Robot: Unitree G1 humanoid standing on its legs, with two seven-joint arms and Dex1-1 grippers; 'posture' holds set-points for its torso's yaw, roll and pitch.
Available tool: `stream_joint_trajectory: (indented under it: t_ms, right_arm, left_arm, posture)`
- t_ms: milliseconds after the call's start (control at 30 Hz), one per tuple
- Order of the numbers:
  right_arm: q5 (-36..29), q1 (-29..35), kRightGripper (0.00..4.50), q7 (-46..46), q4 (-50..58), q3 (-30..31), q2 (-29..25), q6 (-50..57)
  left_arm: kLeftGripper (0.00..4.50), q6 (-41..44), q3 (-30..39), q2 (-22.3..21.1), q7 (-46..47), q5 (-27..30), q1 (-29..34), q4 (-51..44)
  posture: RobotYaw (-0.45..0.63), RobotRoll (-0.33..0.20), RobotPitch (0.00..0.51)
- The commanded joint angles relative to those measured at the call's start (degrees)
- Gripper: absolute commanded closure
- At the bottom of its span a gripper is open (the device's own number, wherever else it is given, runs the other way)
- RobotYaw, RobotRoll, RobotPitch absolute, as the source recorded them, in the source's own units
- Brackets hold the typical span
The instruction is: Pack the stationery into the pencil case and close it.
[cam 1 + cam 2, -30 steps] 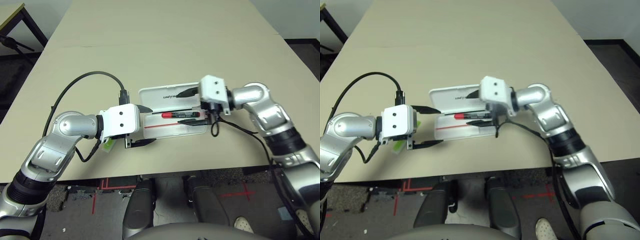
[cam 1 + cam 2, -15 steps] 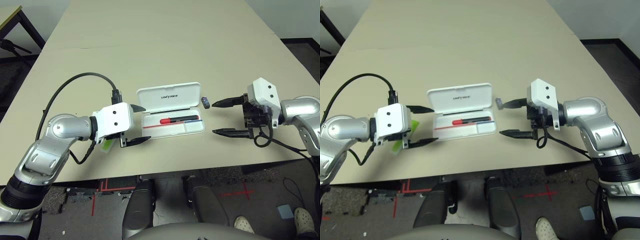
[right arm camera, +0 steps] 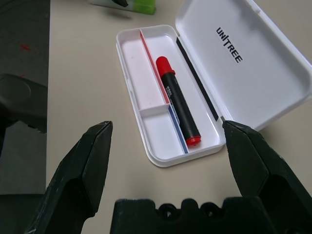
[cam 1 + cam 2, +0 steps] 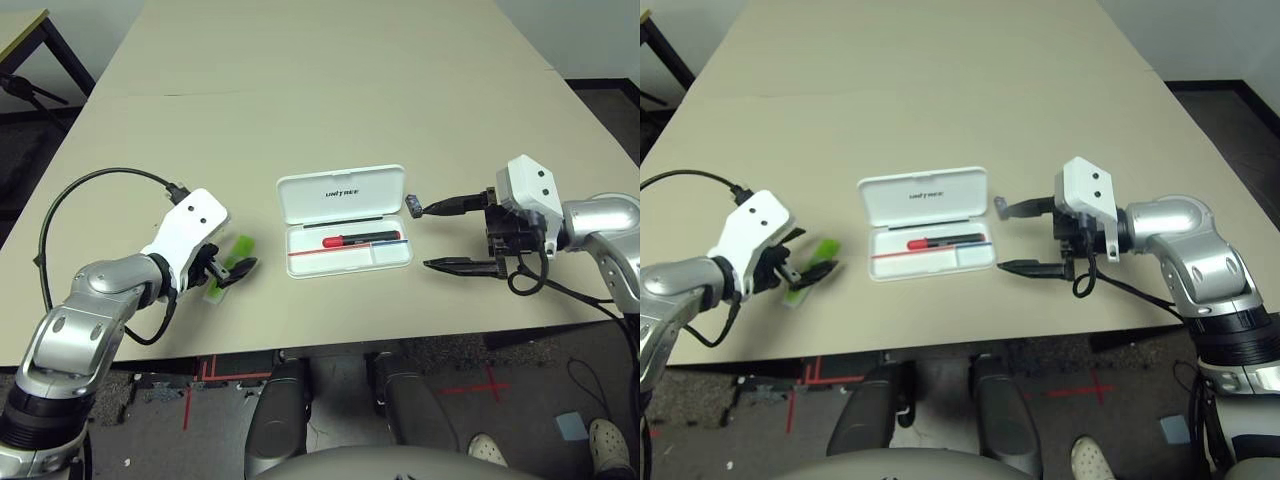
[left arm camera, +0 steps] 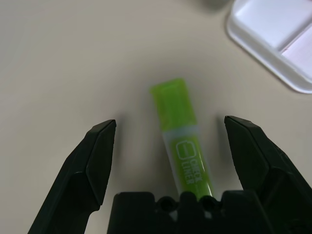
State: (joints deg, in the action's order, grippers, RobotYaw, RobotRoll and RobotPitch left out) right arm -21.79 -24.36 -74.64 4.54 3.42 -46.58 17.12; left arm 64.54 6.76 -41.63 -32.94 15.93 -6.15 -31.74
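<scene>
I should use my left gripper to take the lime-green highlighter (image 4: pixel 243 247) and turn it along the front slot (image 4: pixel 322 263), because the highlighter is crooked to the pencil case and far from my right gripper.
The pencil case (image 4: pixel 340 192) lies open at the table's middle, lid back, "UNITREE" on it. In its tray (image 3: pixel 155 127) rests the red-capped marker (image 4: pixel 358 240) beside the red-and-blue stripe. The lime-green highlighter (image 5: pixel 183 131) lies on the table left of the case. My left gripper (image 4: pixel 230 268) hangs open over it, one finger on each side, not touching. The tiny dark block (image 4: pixel 412 205) sits by the lid's right edge, close to the upper fingertip of my right gripper (image 4: pixel 425 238). That gripper stands open right of the case, pointing at it.
The table's front edge (image 4: pixel 330 340) runs close below both grippers. A black cable (image 4: pixel 90 195) loops up from my left wrist. Bare tabletop (image 4: pixel 330 80) stretches behind the case.
My right gripper drew back from the tray to the right, leaving the marker inside. My left gripper moved left from the case and tilted down over the highlighter.
</scene>
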Motion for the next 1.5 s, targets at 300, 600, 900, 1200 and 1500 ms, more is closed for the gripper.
stream_joint_trajectory:
  t_ms: [300,600,900,1200,1500]
  right_arm:
    - [0.76,-0.22,0.02,0.33,0.3,0.43,0.1,-1.04]
    - [0.68,-0.14,0.0,-0.07,0.23,0.38,-0.35,-1.16]
    - [1.07,-0.33,0.0,-0.45,-0.22,0.55,-0.41,-1.54]
    - [1.77,0.11,0.0,-0.5,-0.75,0.52,-0.58,-2.13]
    - [2.83,0.16,0.0,-0.14,-1.37,0.85,-0.47,-2.92]
  left_arm:
    - [0.0,9.24,1.99,4.7,5.5,2.06,-1.19,1.81]
    - [1.75,11.85,2.43,4.7,6.72,2.77,-1.58,2.7]
    - [3.41,10.3,-0.04,-0.77,2.81,5.22,-4.04,0.42]
    - [3.41,-1.31,-8.99,-14.48,-11.69,8.88,-10.66,-2.93]
    - [3.41,-14.46,-20.83,-14.91,-18.9,4.24,-19.74,-2.02]
  posture:
    - [0.02,0.0,0.176]
    - [0.02,0.0,0.176]
    - [0.02,0.0,0.177]
    - [0.02,0.0,0.178]
    - [0.0,0.0,0.175]
